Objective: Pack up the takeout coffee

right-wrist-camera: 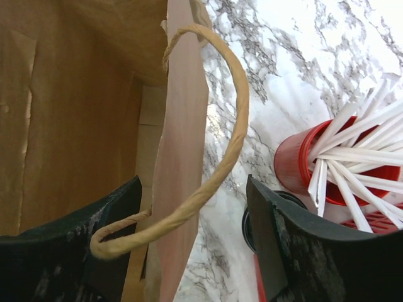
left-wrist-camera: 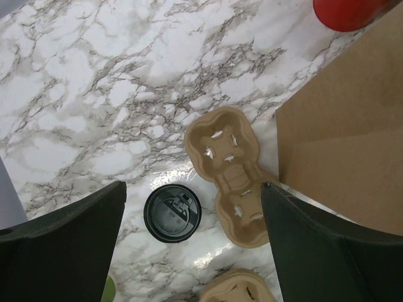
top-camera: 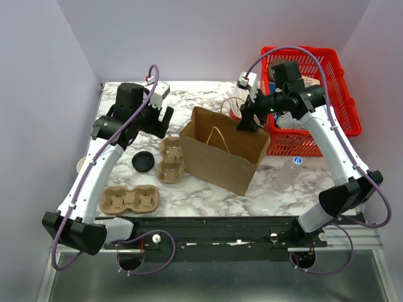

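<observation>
The paper bag's side is crowding the cup carrier. My right gripper should pull the bag out of the way before my left gripper takes the carrier by its middle.
A round black lid lies flat on the marble by itself; it also shows in the top view. Of an olive-green cup I see only a sliver at the bottom edge of the left wrist view. My left gripper is open and empty, high above the lid and a cup carrier; it also shows in the top view. My right gripper is open, one jaw inside the brown paper bag, one outside, astride its wall and twine handle. In the top view it hovers at the bag's far right corner.
A second cup carrier lies front left. A red cup of white sticks stands behind the bag, with a dark round rim half hidden beside it. A red basket is back right. A clear bottle stands right of the bag.
</observation>
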You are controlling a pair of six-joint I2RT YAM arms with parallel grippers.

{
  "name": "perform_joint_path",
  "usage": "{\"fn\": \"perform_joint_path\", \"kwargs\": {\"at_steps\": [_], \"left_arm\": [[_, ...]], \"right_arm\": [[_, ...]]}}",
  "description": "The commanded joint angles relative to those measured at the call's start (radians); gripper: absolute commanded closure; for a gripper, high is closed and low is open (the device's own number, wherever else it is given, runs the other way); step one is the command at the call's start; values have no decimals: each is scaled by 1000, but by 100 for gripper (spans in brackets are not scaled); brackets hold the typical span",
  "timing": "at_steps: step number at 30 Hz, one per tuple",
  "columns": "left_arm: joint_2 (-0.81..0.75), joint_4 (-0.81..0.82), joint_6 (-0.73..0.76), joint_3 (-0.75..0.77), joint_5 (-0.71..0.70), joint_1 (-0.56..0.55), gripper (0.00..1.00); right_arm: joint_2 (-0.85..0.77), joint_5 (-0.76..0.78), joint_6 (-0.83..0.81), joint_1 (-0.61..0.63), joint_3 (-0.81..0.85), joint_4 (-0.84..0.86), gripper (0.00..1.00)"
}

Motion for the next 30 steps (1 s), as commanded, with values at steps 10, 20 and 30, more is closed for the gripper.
{"fn": "perform_joint_path", "kwargs": {"at_steps": [10, 20, 30], "left_arm": [[-4, -92, 394, -215, 230, 1, 8], [-3, -138, 923, -371, 356, -1, 17], [140, 1, 384, -267, 295, 56, 27]], "right_arm": [[20, 21, -36, 15, -3, -24, 72], [2, -20, -37, 15, -8, -33, 99], [-64, 112, 35, 15, -68, 31, 99]]}}
